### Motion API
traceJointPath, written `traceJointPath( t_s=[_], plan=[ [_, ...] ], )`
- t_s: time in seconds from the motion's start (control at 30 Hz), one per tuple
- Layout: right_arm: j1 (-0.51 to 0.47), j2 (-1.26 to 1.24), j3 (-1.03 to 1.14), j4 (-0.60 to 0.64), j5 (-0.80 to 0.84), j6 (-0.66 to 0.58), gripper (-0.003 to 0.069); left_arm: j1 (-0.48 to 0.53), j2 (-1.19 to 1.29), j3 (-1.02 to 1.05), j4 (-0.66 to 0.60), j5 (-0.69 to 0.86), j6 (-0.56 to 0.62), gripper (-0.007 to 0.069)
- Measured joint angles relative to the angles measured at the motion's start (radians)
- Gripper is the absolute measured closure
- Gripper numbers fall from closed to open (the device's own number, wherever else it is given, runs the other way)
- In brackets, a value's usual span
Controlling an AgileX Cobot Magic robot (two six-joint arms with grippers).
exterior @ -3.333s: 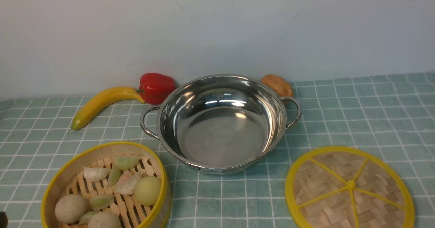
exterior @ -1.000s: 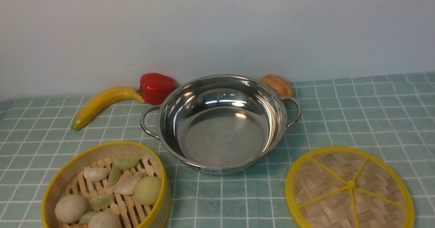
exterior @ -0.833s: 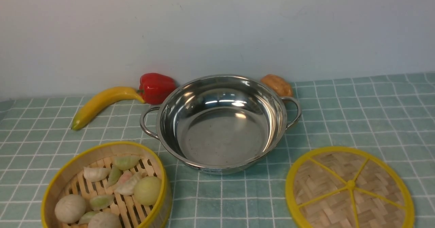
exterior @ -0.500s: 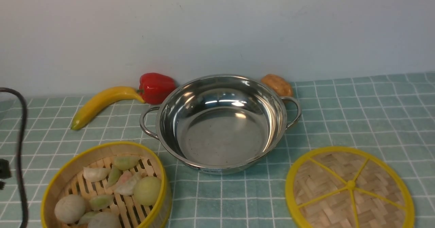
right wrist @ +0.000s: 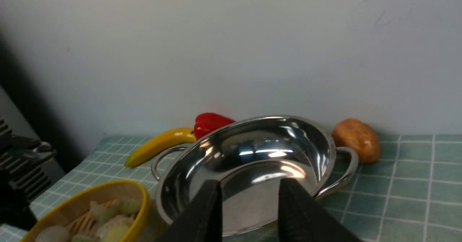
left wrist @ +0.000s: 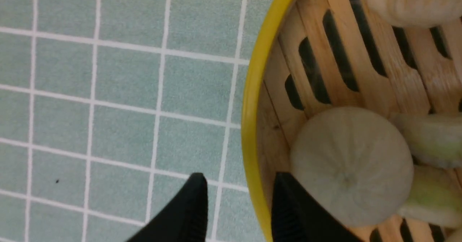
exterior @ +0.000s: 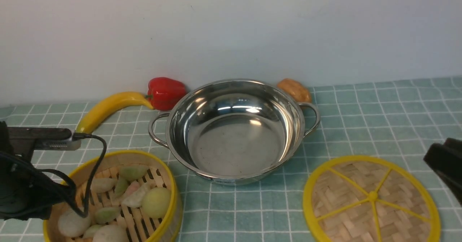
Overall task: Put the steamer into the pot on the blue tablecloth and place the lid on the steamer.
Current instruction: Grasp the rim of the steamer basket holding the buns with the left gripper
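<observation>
I expect the steamer to sink inside when I lower it, because it is closer but looks only as wide as the pot's opening.
The steamer, a bamboo basket with yellow rims holding buns and dumplings, sits at the front left on the blue tablecloth. The empty shiny pot stands in the middle. The lid, a woven disc with yellow spokes, lies flat at the front right. My left arm hangs over the steamer's left side. In the left wrist view my left gripper is open and straddles the steamer's yellow rim, one finger outside and one inside next to a bun. My right gripper is open and empty, in the air facing the pot.
A banana, a red pepper and a brown potato lie behind the pot along the white wall. A black part of my right arm shows at the right edge, beside the lid.
My left arm has come in from the left edge and moved over the steamer's left rim. My right arm has appeared at the right edge. Steamer, pot and lid have not moved.
</observation>
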Motion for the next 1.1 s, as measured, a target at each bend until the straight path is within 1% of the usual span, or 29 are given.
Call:
traceJointPath(
  t_s=[0.2,0.43,0.53,0.6,0.63,0.7,0.77,0.93,1.1],
  plan=[
    [0.048,0.018,0.000,0.000,0.000,0.000,0.0419,0.000,0.067,0.000,-0.008,-0.071,0.002,0.0382],
    [0.049,0.018,0.000,0.000,0.000,0.000,0.0419,0.000,0.110,-0.002,-0.005,-0.129,0.002,0.0386],
    [0.049,0.018,0.000,0.000,0.000,0.000,0.0419,0.000,0.129,-0.003,0.005,-0.145,0.001,0.0414],
    [0.049,0.018,0.000,0.000,0.000,0.000,0.0419,0.000,0.151,-0.005,0.016,-0.150,0.000,0.0456],
    [0.049,0.018,0.000,0.000,0.000,0.000,0.0419,0.000,0.155,-0.005,0.019,-0.150,0.000,0.0464],
    [0.049,0.018,0.001,0.000,0.000,0.000,0.0419,0.000,0.179,-0.006,0.033,-0.162,0.000,0.0529],
    [0.049,0.018,0.001,0.000,0.000,0.000,0.0419,0.001,0.183,-0.008,0.030,-0.167,-0.011,0.0573],
    [0.049,0.018,0.001,0.000,0.000,0.000,0.0419,0.001,0.189,-0.020,0.028,-0.161,-0.024,0.0574],
    [0.049,0.018,0.001,0.000,0.000,0.001,0.0419,0.011,0.206,-0.089,0.008,-0.066,-0.017,0.0576]
  ],
)
